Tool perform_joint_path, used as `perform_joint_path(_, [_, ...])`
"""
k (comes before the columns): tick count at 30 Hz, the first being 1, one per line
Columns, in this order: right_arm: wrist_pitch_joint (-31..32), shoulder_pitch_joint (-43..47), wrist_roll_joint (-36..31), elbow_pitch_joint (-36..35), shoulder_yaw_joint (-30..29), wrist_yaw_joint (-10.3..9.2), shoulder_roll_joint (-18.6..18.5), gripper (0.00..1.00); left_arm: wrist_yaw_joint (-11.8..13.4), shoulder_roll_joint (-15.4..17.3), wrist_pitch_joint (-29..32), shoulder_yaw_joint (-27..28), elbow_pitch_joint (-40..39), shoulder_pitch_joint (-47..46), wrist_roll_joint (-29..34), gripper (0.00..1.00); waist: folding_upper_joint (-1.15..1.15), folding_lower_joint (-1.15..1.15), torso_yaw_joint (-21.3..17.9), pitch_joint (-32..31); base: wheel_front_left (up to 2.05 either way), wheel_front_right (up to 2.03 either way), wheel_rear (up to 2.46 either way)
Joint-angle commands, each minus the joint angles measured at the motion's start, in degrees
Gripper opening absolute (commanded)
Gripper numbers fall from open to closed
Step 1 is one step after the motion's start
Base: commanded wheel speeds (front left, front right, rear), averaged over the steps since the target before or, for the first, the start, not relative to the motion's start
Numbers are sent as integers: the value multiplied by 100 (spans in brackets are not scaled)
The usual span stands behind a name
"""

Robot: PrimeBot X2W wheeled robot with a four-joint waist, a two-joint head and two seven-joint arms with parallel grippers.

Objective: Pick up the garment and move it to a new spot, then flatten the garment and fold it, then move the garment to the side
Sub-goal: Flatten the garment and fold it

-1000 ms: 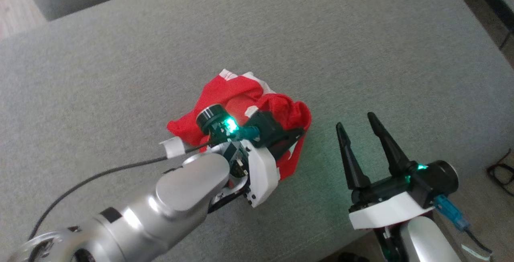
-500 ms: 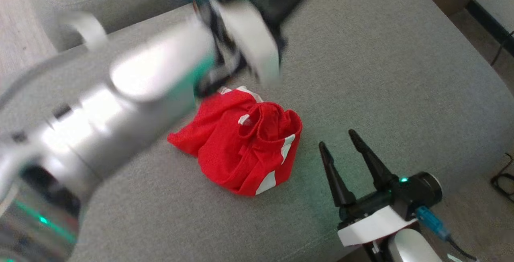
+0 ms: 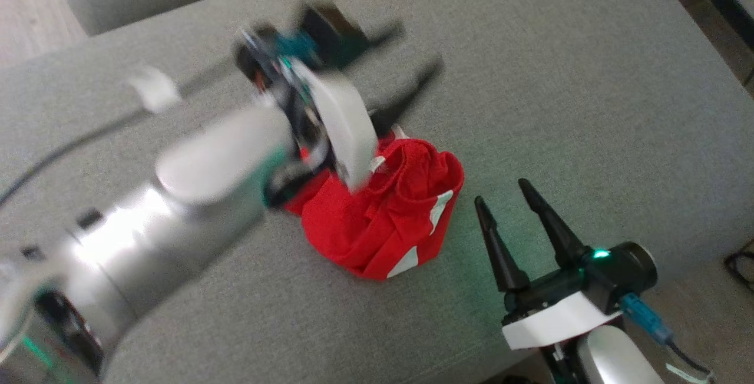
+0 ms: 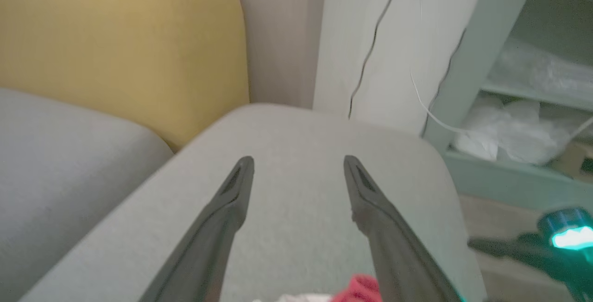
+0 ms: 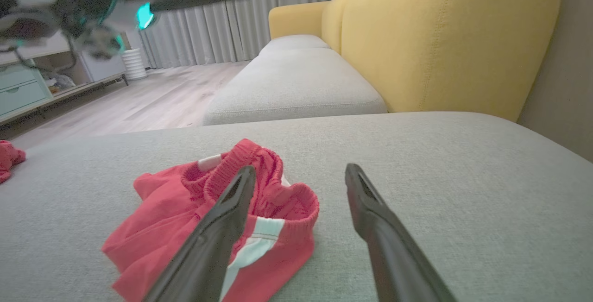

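White patches (image 3: pixel 441 209) stop at loose folds. The garment (image 3: pixel 353 218) will therefore stretch out into a long side with an unbroken stripe when I pull it.
The garment (image 3: pixel 377 225), red shorts with white stripes, lies crumpled in a heap on the grey sofa cushion (image 3: pixel 559 78). My left gripper (image 3: pixel 418 51) hangs blurred above the heap's far side, its fingers spread open and holding nothing. In the left wrist view the left gripper (image 4: pixel 299 160) points over the cushion, with a scrap of the garment (image 4: pixel 359 290) at the bottom edge. My right gripper (image 3: pixel 502 192) stands open just right of the heap, near the cushion's front edge. The right wrist view has the right gripper (image 5: pixel 300 168) open, the garment (image 5: pixel 157 214) just ahead and left of its fingers.
A yellow sofa back (image 5: pixel 440 38) rises behind the cushion, and a second grey cushion (image 5: pixel 292 84) lies beyond. A pale green shelf unit (image 4: pixel 509 107) stands past the cushion's end. Another red cloth (image 5: pixel 7 158) lies far left. Wooden floor (image 5: pixel 139 103) surrounds the sofa.
My left gripper let go of the garment, opened and lifted up and away from it. The garment now lies free on the cushion. The head camera has shifted; the right gripper stays open.
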Motion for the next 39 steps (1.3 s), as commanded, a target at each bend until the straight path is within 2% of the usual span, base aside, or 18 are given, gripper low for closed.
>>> perform_joint_path(1, [-15, -63, 0, -226, 27, 43, 8, 100, 9, 49, 345, 215, -395, -104, 264, 100, 0, 0, -60, 115, 0, 0, 0])
perform_joint_path(7, [-15, 131, 12, -318, -271, 43, 69, 100, 9, 362, 1570, 212, -1609, 684, 803, 100, 0, 0, -459, 313, 0, 0, 0])
perform_joint_path(10, [-15, 265, 130, -357, -436, 43, 78, 100, 9, 611, 2017, 212, -1880, 997, 1353, 100, 0, 0, -674, 377, 0, 0, 0])
perform_joint_path(12, [-15, 332, 244, -406, -546, 43, 79, 100, 9, 751, 1984, 212, -1729, 1105, 1926, 100, 0, 0, -775, 434, 0, 0, 0])
perform_joint_path(14, [-15, 371, 316, -449, -644, 43, 80, 100, 9, 757, 1811, 212, -1365, 1235, 2103, 100, 0, 0, -826, 487, 0, 0, 0])
perform_joint_path(19, [-15, 378, 289, -478, -712, 43, 81, 100, 9, 598, 1837, 211, -729, 1403, 2514, 100, 0, 0, -851, 556, 0, 0, 0])
perform_joint_path(20, [-15, 366, 239, -503, -763, 43, 81, 100, 14, 478, 1818, 211, -451, 1415, 2684, 100, 0, 0, -810, 602, 0, 0, 0])
perform_joint_path(25, [-15, 300, 196, -599, -931, 43, 81, 100, 39, 229, 1930, 211, -62, 1479, 2730, 100, 0, 0, -664, 734, 0, 0, 0])
perform_joint_path(26, [-15, 278, 183, -618, -963, 43, 81, 100, 53, 166, 1880, 211, 8, 1474, 2744, 60, 0, 0, -622, 765, 0, 0, 0])
perform_joint_path(27, [-15, 257, 163, -631, -986, 43, 81, 100, 59, 98, 1802, 213, 71, 1470, 2759, 39, 0, 0, -578, 790, 0, 0, 0])
perform_joint_path(28, [-15, 236, 144, -634, -998, 43, 81, 100, 61, 27, 1712, 229, 139, 1485, 2739, 12, 0, 0, -544, 800, 0, 0, 0])
perform_joint_path(29, [-15, 222, 118, -634, -1009, 43, 81, 100, 56, -49, 1652, 232, 206, 1506, 2696, 0, 0, 0, -501, 797, 0, 0, 0])
perform_joint_path(34, [-15, 197, 32, -619, -969, 43, 81, 100, 40, -315, 1119, 331, 437, 1428, 2629, 0, 0, 0, -397, 673, 0, 0, 0])
perform_joint_path(39, [-15, 259, -1, -571, -922, 43, 82, 100, 34, -727, 394, 930, 415, 1173, 2166, 0, 0, 0, -338, 369, 0, 0, 0])
